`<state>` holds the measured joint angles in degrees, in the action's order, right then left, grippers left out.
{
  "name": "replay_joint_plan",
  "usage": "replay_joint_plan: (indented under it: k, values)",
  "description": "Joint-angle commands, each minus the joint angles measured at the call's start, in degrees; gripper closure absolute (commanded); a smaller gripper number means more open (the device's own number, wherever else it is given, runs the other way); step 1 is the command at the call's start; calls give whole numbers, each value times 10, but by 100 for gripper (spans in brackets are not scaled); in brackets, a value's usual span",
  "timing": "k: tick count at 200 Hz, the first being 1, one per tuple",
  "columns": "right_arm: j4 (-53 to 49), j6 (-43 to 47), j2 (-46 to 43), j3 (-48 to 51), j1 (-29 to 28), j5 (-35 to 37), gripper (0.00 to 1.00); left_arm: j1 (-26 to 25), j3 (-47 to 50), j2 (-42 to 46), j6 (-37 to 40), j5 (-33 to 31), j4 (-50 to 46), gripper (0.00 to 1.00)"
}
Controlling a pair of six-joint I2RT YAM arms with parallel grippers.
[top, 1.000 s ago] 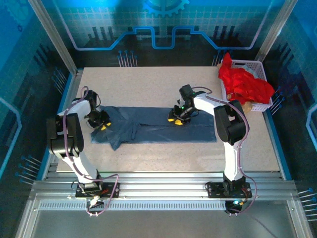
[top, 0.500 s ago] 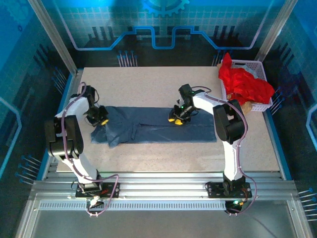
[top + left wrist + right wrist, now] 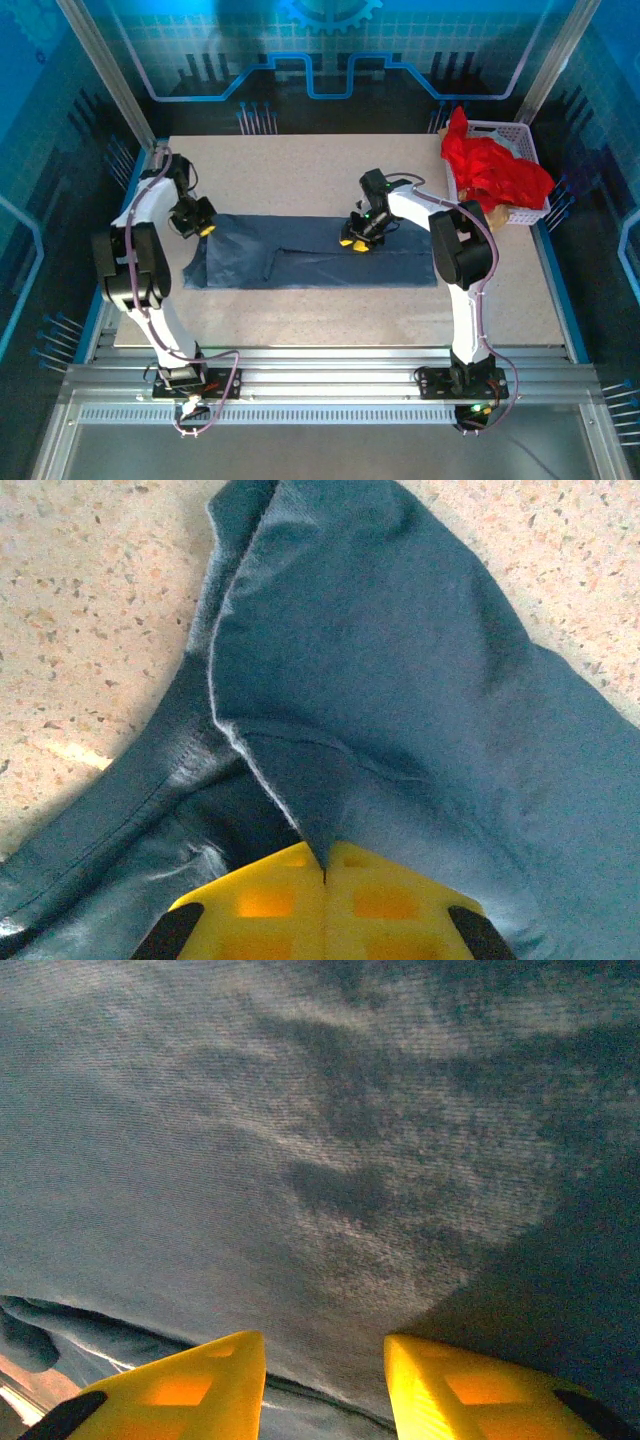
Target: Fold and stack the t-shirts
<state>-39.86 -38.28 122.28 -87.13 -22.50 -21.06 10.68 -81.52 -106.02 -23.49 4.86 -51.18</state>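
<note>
The slate-blue t-shirt is lying crosswise, with its hem on my right gripper's side (image 3: 432, 268). My grippers should turn its collar end (image 3: 206, 264) outward, away from my base, before they fold the hem.
The slate-blue t-shirt (image 3: 310, 262) lies as a long flat band across the middle of the table. My left gripper (image 3: 200, 226) is at its far left corner, shut on a pinch of the shirt's edge (image 3: 325, 865). From the yellow fingers (image 3: 270, 900) the blue cloth (image 3: 400, 660) fans outward. My right gripper (image 3: 352, 240) rests low on the shirt, a little right of its middle. It is open (image 3: 325, 1345), with flat blue cloth (image 3: 300, 1140) under and between its fingers. The red t-shirt (image 3: 495, 170) is heaped in the basket at the back right.
The white lattice basket (image 3: 528, 143) stands at the table's back right corner. Bare speckled tabletop (image 3: 300, 170) lies behind the blue shirt and in front of it (image 3: 330, 315). Metal frame posts and blue walls ring the table.
My left gripper has closed on the shirt's left end and moved toward the back left, pulling the bunched sleeve out flatter. The right gripper has stayed in place.
</note>
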Motion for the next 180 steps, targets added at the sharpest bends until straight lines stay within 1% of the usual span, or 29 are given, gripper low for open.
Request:
replay_joint_plan:
  k: [1, 71, 78, 91, 99, 110, 122, 141, 149, 161, 170, 180]
  values:
    - [-41, 11, 31, 6, -8, 32, 61, 3, -33, -26, 23, -18, -31, 100]
    - [-41, 13, 29, 5, -10, 35, 61, 3, -79, -89, 54, -55, -25, 100]
    - [-39, 13, 28, 5, -11, 34, 61, 2, -78, -93, 56, -58, -20, 96]
    - [-36, 15, 25, 4, -14, 32, 61, 1, -82, -99, 59, -68, -16, 85]
    - [-34, 17, 21, 2, -15, 31, 61, 0, -83, -96, 59, -75, -13, 82]
    - [-35, 19, 16, -1, -17, 32, 61, 0, -78, -84, 57, -87, -3, 77]
    - [-34, 20, 8, -2, -20, 33, 61, -1, -75, -69, 49, -100, -1, 67]
    - [-33, 21, -15, -1, -22, 44, 61, -8, -67, -29, 32, -125, -9, 60]
    - [-32, 22, -29, 3, -22, 51, 61, -12, -56, -4, 22, -134, -12, 59]
    - [-20, 21, -55, 16, -22, 65, 61, -17, -32, 36, -5, -129, -19, 59]
    - [-9, 22, -75, 28, -22, 75, 61, -20, -4, 67, -34, -112, -18, 59]
    - [5, 23, -95, 42, -20, 79, 61, -23, 31, 93, -70, -76, -13, 62]
